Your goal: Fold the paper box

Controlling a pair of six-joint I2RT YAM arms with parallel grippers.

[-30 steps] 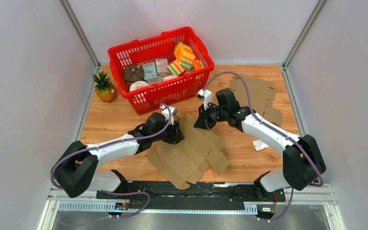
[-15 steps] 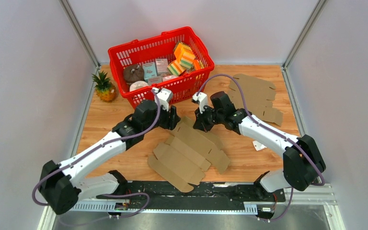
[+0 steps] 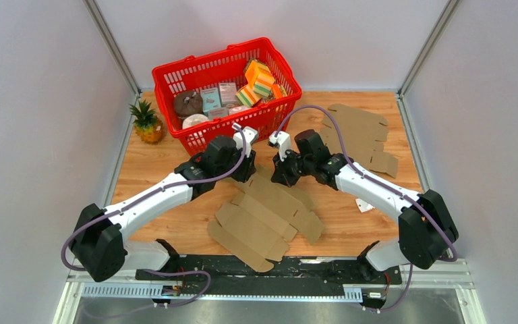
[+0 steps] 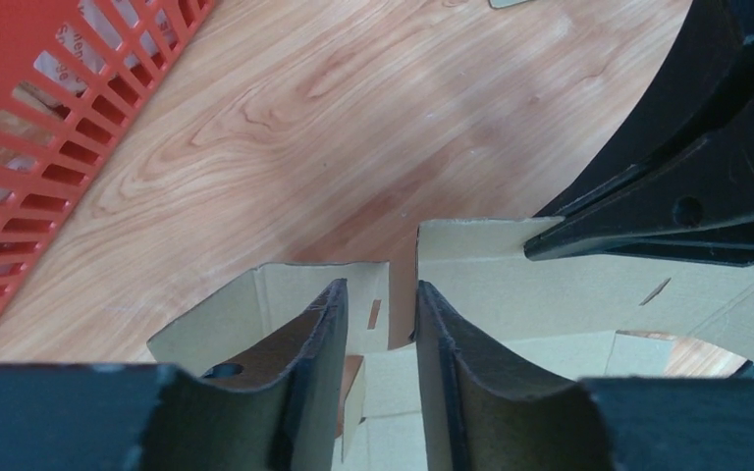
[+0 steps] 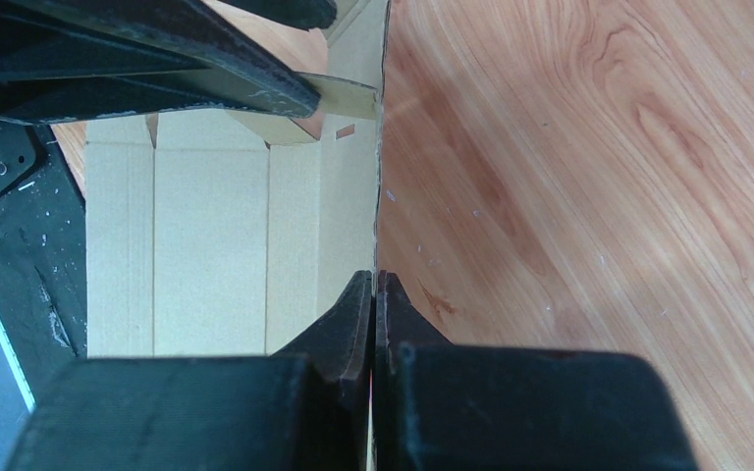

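Note:
The blank slants with its end flaps (image 4: 306, 296) toward the red basket, so next I turn the blank and retake the raised panel's edge (image 5: 380, 186) with my right gripper.
The flat brown cardboard box blank (image 3: 270, 209) lies at the middle of the table, its far end lifted. My right gripper (image 3: 278, 174) is shut on that far edge; in the right wrist view the panel (image 5: 206, 245) stands edge-on and runs into the closed gripper (image 5: 374, 294). My left gripper (image 3: 248, 170) is right next to it at the same far end. In the left wrist view it (image 4: 375, 324) is open by a narrow gap, above raised flaps of the blank (image 4: 511, 280), with nothing clearly pinched. The right gripper's black fingers (image 4: 687, 196) show just to the right.
A red basket (image 3: 209, 55) (image 4: 39, 128) full of items stands at the back, its wall close to the left gripper. A toy pineapple (image 3: 147, 121) is at the back left. Spare cardboard blanks (image 3: 361, 131) lie at the back right. A small white scrap (image 3: 365, 202) lies by the right arm.
My left arm lifted off the blank and shifted a little toward the blank's far end. My right gripper shifted slightly left, holding the edge.

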